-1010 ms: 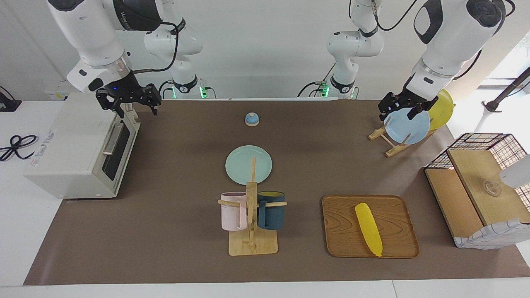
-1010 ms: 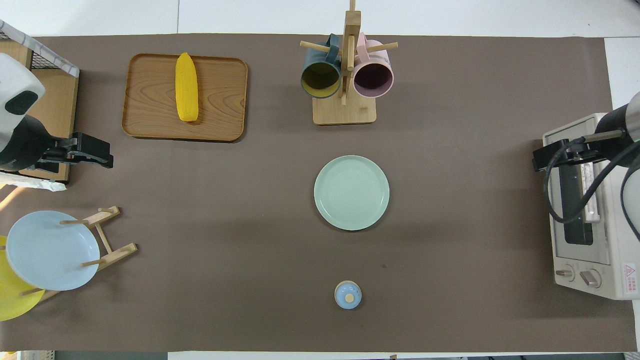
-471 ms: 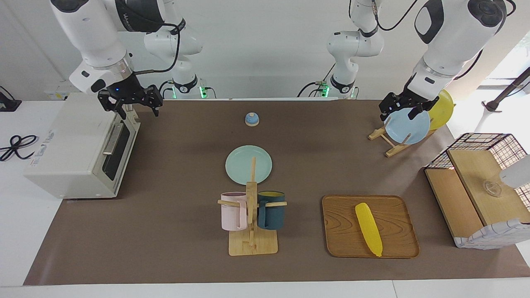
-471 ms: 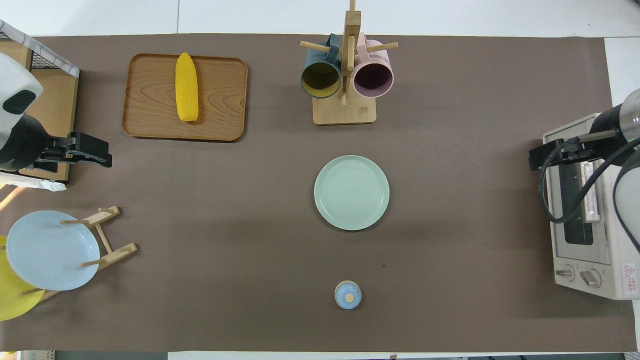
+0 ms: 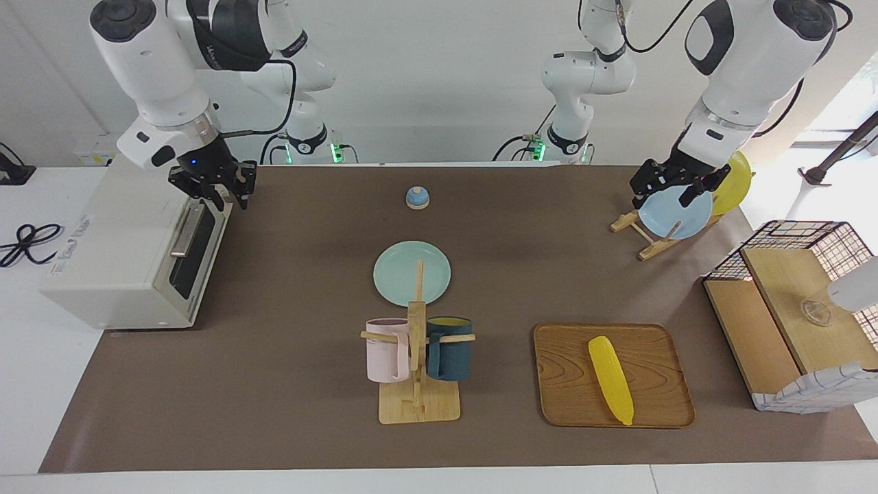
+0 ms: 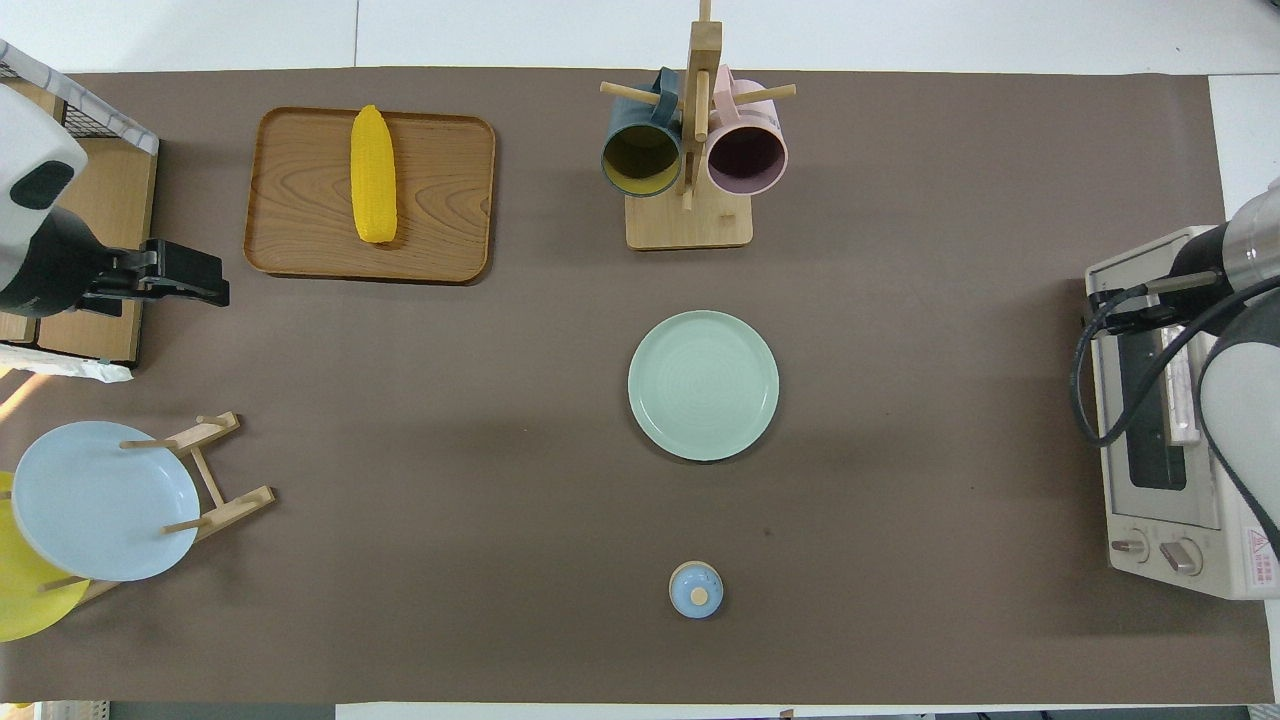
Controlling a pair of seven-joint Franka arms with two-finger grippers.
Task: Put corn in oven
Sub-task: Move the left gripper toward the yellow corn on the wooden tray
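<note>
I expect the corn (image 6: 373,176) to reach across the pale green plate (image 6: 703,385) when I lower it there, because the corn looks almost as long as the plate is wide.
The yellow corn (image 5: 610,388) lies on a wooden tray (image 5: 562,370) at the left arm's end of the table; the overhead view shows the corn (image 6: 373,175) on the tray too. The cream-white oven (image 5: 116,240) stands at the right arm's end, and its dark glass door is closed. My right gripper (image 5: 218,197) is closing and empty, over the oven's top front edge, just above the door. My left gripper (image 5: 665,197) is open and empty, up high between the tray and the plate rack. In the overhead view it (image 6: 195,285) shows beside the tray.
A mug tree (image 5: 417,357) with a pink and a dark blue mug stands mid-table. A pale green plate (image 5: 411,273) and a small blue bell (image 5: 417,197) lie nearer to the robots. A wood-and-wire basket box (image 5: 796,309) stands at the left arm's end, beside the plate rack with a yellow plate (image 5: 734,182).
My right gripper has turned at the wrist and drawn in over the oven's top front edge. My left gripper has shifted slightly toward the tray. The corn has not moved.
</note>
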